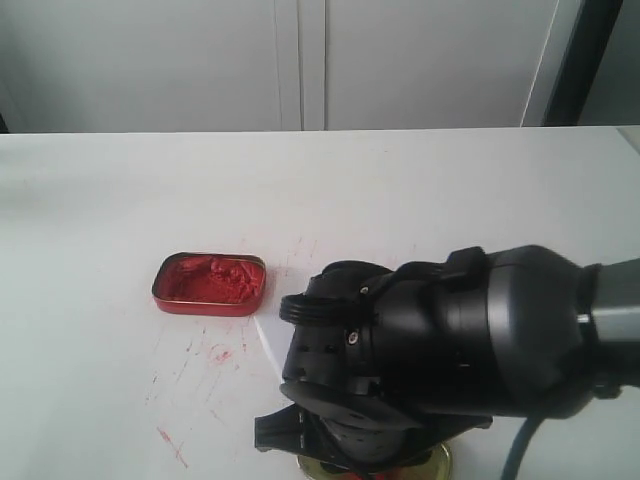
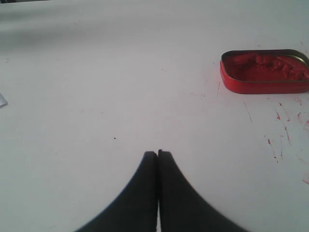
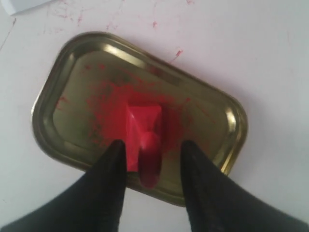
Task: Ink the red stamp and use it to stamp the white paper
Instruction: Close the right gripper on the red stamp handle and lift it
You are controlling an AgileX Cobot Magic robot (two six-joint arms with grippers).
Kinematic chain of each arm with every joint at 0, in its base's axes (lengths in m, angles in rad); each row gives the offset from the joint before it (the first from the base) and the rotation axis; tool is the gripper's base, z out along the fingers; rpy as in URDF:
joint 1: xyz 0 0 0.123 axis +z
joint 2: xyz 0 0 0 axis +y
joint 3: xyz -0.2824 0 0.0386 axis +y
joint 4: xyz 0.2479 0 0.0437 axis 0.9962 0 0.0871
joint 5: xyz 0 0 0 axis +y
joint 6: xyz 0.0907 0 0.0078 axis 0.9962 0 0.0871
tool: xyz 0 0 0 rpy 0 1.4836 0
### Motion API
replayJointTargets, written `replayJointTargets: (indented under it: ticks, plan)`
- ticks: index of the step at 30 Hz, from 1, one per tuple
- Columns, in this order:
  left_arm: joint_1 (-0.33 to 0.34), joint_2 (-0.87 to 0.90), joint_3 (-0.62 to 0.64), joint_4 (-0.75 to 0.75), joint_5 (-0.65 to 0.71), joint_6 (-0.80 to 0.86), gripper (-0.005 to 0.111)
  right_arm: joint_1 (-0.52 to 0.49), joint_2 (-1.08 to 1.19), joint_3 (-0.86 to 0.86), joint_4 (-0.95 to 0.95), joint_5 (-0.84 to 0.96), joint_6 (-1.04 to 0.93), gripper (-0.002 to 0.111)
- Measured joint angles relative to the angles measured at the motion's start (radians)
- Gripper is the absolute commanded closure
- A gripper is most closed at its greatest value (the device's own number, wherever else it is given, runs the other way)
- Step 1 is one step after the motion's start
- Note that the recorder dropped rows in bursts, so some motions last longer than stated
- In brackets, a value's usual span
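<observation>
The red stamp [image 3: 148,147] will come off the gold tin lid when the robot lifts it, because only a thin, patchy red smear [image 3: 110,107] lies around the stamp's base.
The red stamp [image 3: 144,133] stands on the gold tin lid [image 3: 72,77], in a red smear, its knob towards the camera. My right gripper [image 3: 153,145] is open and straddles the stamp; one finger is close beside its base and the other is apart from it. The right arm [image 1: 450,350] covers most of the white paper, of which a sliver [image 1: 268,340] and a corner [image 3: 21,5] show. My left gripper [image 2: 158,152] is shut on nothing, low over bare table, off to one side of the red tin [image 2: 265,71].
The open red tin of lumpy ink paste [image 1: 210,283] sits left of the right arm. Red ink streaks [image 1: 215,352] mark the table below it. The gold lid's rim [image 1: 432,462] peeks out under the arm at the front edge.
</observation>
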Motion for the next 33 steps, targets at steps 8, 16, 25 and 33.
replayJointTargets:
  ticks: [8,16,25,33]
  plan:
    - [0.000,0.000,0.000,0.000,0.000,0.000,0.107,0.000,0.054,0.000,0.000,-0.032,0.013,0.072]
    - [0.000,0.000,0.000,0.000,0.000,0.000,0.107,0.000,0.059,0.000,0.000,-0.033,0.018,0.091]
    - [0.000,0.000,0.000,0.000,0.000,0.000,0.107,0.000,0.067,0.000,-0.003,-0.034,0.019,0.108]
    - [0.000,0.000,0.000,0.000,0.000,0.000,0.107,0.000,0.058,0.000,-0.003,-0.036,0.019,0.108]
